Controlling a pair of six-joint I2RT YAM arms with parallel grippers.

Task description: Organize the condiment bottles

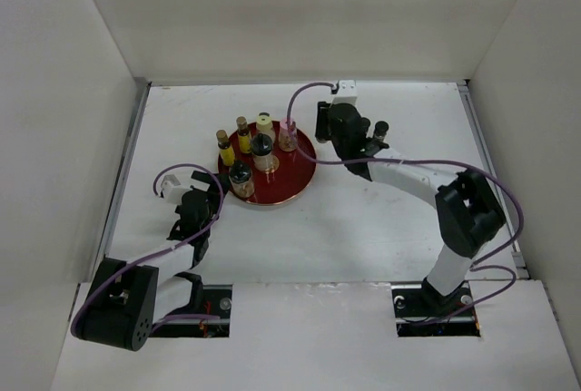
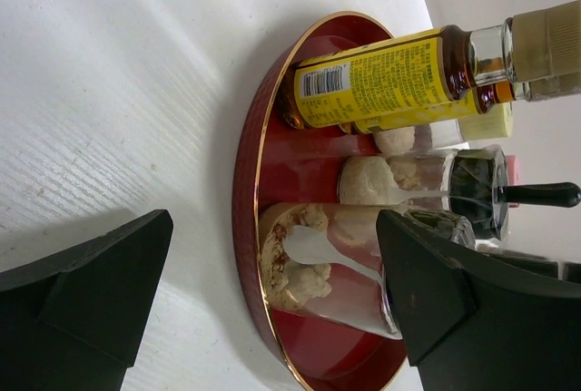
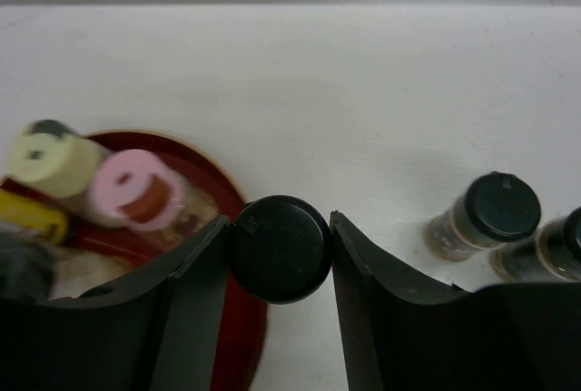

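The tray's bottom [image 1: 270, 190] is free beside the glass jars, so my right gripper should keep moving the black-capped bottle hanging by its lid [image 3: 280, 249] there and let it go.
The round red tray [image 1: 300, 187] holds several condiment bottles: two slim yellow ones [image 1: 224, 149], a cream yellow-lidded one [image 1: 264, 125], a pink-lidded one [image 1: 288, 134] and two dark-capped glass jars [image 1: 241, 176]. My right gripper [image 3: 279, 228] is at the tray's right rim [image 3: 241, 318], both fingers pressed against the round lid of a black-capped bottle [image 3: 279, 248]. My left gripper [image 2: 274, 228] stands open at the tray's near-left edge, with a glass jar [image 2: 318, 264] in line between its fingers and a yellow bottle [image 2: 381, 78] beyond.
Two more black-capped bottles [image 3: 490, 214] [image 3: 554, 250] stand on the white table right of my right gripper. White walls close the table in at the back and on both sides. A purple cable loops above each wrist.
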